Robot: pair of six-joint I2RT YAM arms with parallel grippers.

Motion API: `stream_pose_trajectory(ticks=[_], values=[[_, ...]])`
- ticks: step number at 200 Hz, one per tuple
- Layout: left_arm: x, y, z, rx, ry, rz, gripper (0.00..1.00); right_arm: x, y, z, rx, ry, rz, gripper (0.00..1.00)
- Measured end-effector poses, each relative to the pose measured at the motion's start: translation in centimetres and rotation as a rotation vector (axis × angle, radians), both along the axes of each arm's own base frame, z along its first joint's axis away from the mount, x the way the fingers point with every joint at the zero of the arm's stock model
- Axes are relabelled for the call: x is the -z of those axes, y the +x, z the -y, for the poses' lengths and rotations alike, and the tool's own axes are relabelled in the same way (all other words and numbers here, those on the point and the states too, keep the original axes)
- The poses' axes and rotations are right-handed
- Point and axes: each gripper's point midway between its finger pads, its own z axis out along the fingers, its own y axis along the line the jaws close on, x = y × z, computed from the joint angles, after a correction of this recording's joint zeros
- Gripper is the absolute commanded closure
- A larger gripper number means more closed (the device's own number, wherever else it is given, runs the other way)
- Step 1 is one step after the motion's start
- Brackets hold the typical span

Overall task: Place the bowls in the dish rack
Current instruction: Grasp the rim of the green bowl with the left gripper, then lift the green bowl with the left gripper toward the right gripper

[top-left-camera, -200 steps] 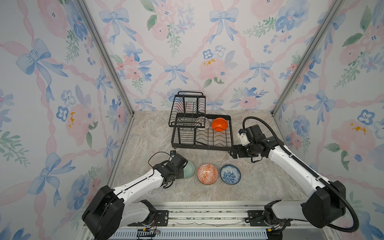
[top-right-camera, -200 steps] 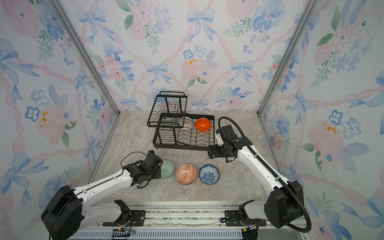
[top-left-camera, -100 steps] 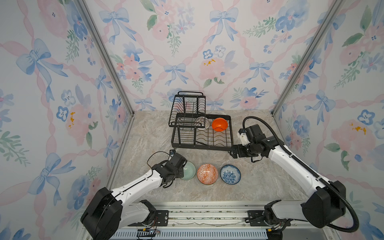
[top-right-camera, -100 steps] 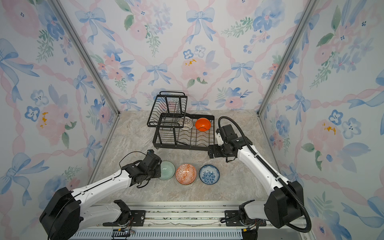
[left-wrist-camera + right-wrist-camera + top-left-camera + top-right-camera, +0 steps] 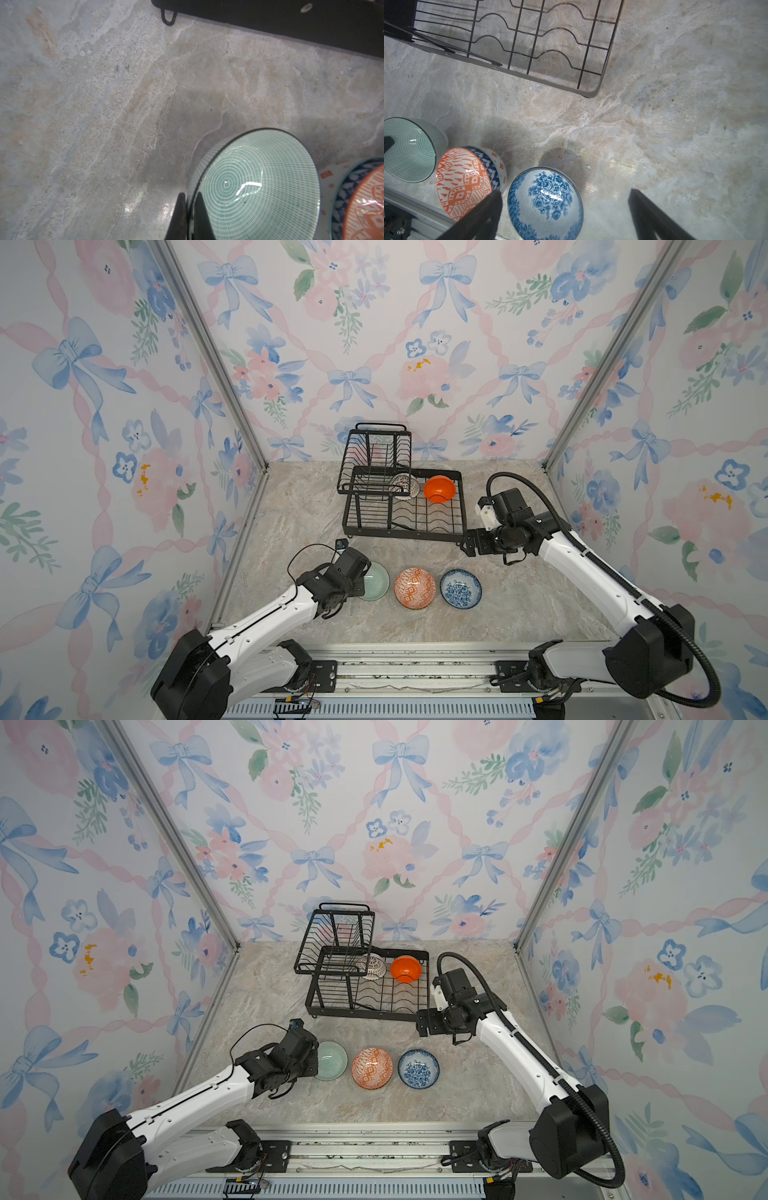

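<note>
The left gripper leaves the mint bowl's opposite rim free (image 5: 388, 582), so the robot's right gripper should keep its fingers open until that rim comes between them, and then close.
Three bowls stand in a row at the table's front: a pale mint bowl (image 5: 377, 581) (image 5: 333, 1060), an orange-white geometric bowl (image 5: 414, 588) (image 5: 464, 182) and a blue-white floral bowl (image 5: 460, 589) (image 5: 545, 203). My left gripper (image 5: 190, 194) (image 5: 360, 585) is shut on the mint bowl's (image 5: 255, 187) left rim, one finger inside and one outside. The black dish rack (image 5: 403, 536) (image 5: 361, 1013) holds a plain orange bowl (image 5: 439, 488) and a white lattice bowl (image 5: 404, 485) in its lower tray. My right gripper (image 5: 565, 191) (image 5: 467, 545) hangs open by the rack's front right corner, holding nothing.
The rack's raised upper basket (image 5: 376, 460) sits at its back left. Floral walls close in the marble table (image 5: 540, 593) on three sides, and a metal rail (image 5: 415, 672) runs along the front edge.
My left gripper has shut on the mint bowl's rim. The right arm and the other bowls have not moved.
</note>
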Motion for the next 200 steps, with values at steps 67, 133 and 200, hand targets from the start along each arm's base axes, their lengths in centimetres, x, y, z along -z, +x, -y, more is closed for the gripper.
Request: stream_pose_trajectory(ticks=[67, 133, 200], values=[[-1.0, -0.3, 1.1, 0.042, 0.025, 0.039, 1.0, -1.0, -0.2, -0.2, -0.013, 0.015, 0.012, 0.03], [-4.9, 2.3, 3.0, 0.033, 0.085, 0.124, 1.0, -2.1, 0.0, -0.4, -0.038, 0.022, 0.037, 0.03], [-6.3, 3.3, 3.9, 0.042, 0.157, 0.149, 1.0, -3.3, 0.3, -1.0, -0.055, 0.047, 0.059, 0.03]])
